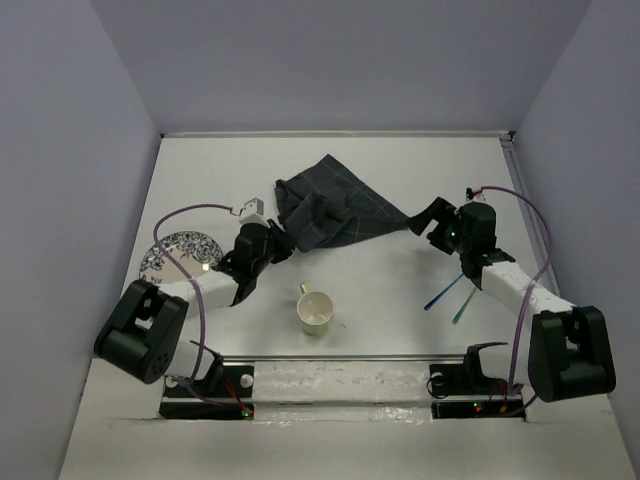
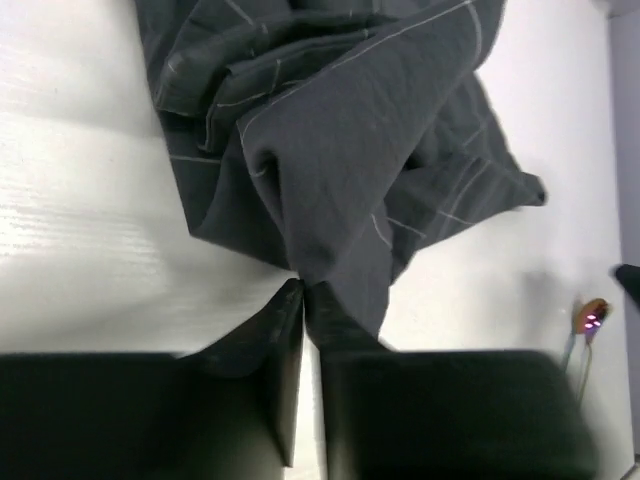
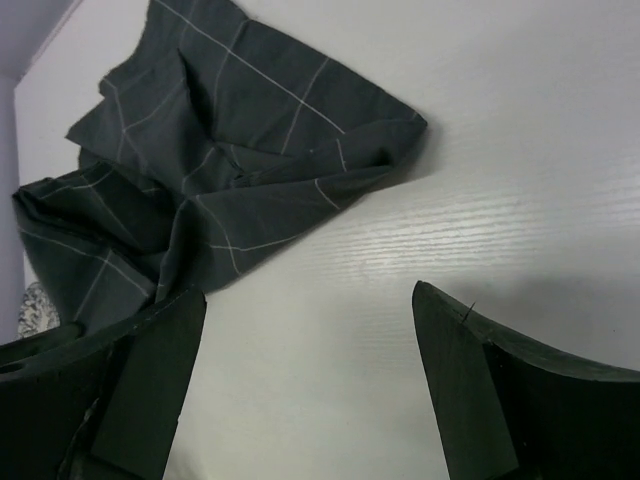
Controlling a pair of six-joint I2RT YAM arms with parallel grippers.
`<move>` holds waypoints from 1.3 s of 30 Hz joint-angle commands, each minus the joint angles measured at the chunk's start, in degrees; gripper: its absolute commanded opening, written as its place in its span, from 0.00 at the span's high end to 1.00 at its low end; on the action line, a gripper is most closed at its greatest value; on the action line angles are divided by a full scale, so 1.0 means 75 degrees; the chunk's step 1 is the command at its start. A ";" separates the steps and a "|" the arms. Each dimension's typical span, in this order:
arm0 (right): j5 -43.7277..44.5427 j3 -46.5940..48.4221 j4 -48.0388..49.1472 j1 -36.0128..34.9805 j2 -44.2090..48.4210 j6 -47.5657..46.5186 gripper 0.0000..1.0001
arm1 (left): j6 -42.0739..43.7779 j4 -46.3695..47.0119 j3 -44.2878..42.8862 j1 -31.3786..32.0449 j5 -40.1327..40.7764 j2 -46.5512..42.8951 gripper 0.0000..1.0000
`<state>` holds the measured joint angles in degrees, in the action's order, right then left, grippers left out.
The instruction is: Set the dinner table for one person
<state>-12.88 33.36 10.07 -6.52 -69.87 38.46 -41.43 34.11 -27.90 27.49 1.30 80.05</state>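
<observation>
The dark cloth lies crumpled (image 1: 312, 217) and the robot's left gripper is on one fold, so the right gripper should pinch the cloth's opposite corner (image 1: 400, 221) before the two grippers stretch the cloth.
A dark grid-lined cloth (image 1: 340, 205) lies crumpled at the middle back of the white dinner table (image 1: 380, 280). My left gripper (image 1: 283, 240) is at the cloth's near left edge. In the left wrist view its fingertips meet on a fold of the cloth (image 2: 340, 130), so the left gripper (image 2: 303, 288) is shut on it. My right gripper (image 1: 425, 218) stands just off the cloth's right corner. In the right wrist view the right gripper (image 3: 308, 292) is wide open over bare tabletop, and the cloth (image 3: 220, 150) lies beyond its left finger.
A patterned plate (image 1: 180, 255) sits at the left, partly under the left arm. A pale cup (image 1: 315, 312) stands near the front middle. A blue utensil (image 1: 443, 293) and a green one (image 1: 462, 302) lie beside the right arm.
</observation>
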 commanded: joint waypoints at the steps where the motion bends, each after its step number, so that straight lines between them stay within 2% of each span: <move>1: 0.0978 -0.0183 0.0310 -0.0511 -0.0410 0.0309 0.13 | -0.0394 0.1581 0.0659 0.0109 0.0446 -0.1262 0.56; 2: 0.1293 -0.0206 0.0310 -0.0582 -0.0539 0.0345 0.15 | -0.0313 0.1570 0.0789 0.0097 0.0517 -0.1449 0.38; 3: 0.1435 -0.0230 0.0310 -0.0583 -0.0598 0.0368 0.16 | -0.0208 0.1523 0.0860 0.0097 0.0599 -0.1613 0.35; 7: 0.1683 0.0003 0.0369 -0.0677 -0.1077 0.0486 0.21 | 0.0633 0.0461 0.0395 0.0401 0.1639 -0.2527 0.36; 11: 0.1683 0.0402 0.0369 -0.0677 -0.1641 0.0638 0.19 | 0.1713 -0.0560 -0.0626 0.1290 0.2565 -0.2343 0.43; 14: 0.2035 0.0637 0.0416 -0.0677 -0.1969 0.0790 0.14 | 0.2463 -0.1475 -0.1528 0.2029 0.3247 -0.1582 0.45; 16: 0.1941 0.0812 0.0416 -0.0677 -0.2156 0.0895 0.08 | 0.2757 -0.2060 -0.2135 0.2426 0.3435 -0.0893 0.45; 19: 0.1788 0.1000 0.0579 -0.0677 -0.2485 0.1117 0.05 | 0.3063 -0.2891 -0.2956 0.2697 0.3471 0.0044 0.45; 21: 0.1719 0.0954 0.0836 -0.0677 -0.2602 0.1247 0.06 | 0.3168 -0.3222 -0.3251 0.2780 0.3518 0.0457 0.36; 23: 0.1472 0.0930 0.1152 -0.0677 -0.2742 0.1423 0.09 | 0.3331 -0.3538 -0.3568 0.2839 0.3472 0.1008 0.33; 27: 0.1297 0.1199 0.1353 -0.0677 -0.3105 0.1587 0.19 | 0.3694 -0.3715 -0.3932 0.2909 0.3214 0.1688 0.36; 29: 0.1157 0.1433 0.1435 -0.0677 -0.3270 0.1739 0.20 | 0.3847 -0.3809 -0.4143 0.2921 0.3167 0.1853 0.39; 34: 0.1027 0.1820 0.1599 -0.0677 -0.3878 0.1798 0.22 | 0.4175 -0.4161 -0.4576 0.2910 0.3365 0.2486 0.40; 35: 0.1003 0.1937 0.1599 -0.0677 -0.3938 0.1763 0.29 | 0.4211 -0.4219 -0.4600 0.2898 0.3366 0.2649 0.39; 39: 0.1027 0.1997 0.1611 -0.0677 -0.4067 0.1693 0.40 | 0.4387 -0.4372 -0.4776 0.2910 0.3307 0.3013 0.39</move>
<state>-4.97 46.22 18.59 -11.38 -99.70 51.22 -11.55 3.62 -61.08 49.06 24.71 100.95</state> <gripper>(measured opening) 0.647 0.608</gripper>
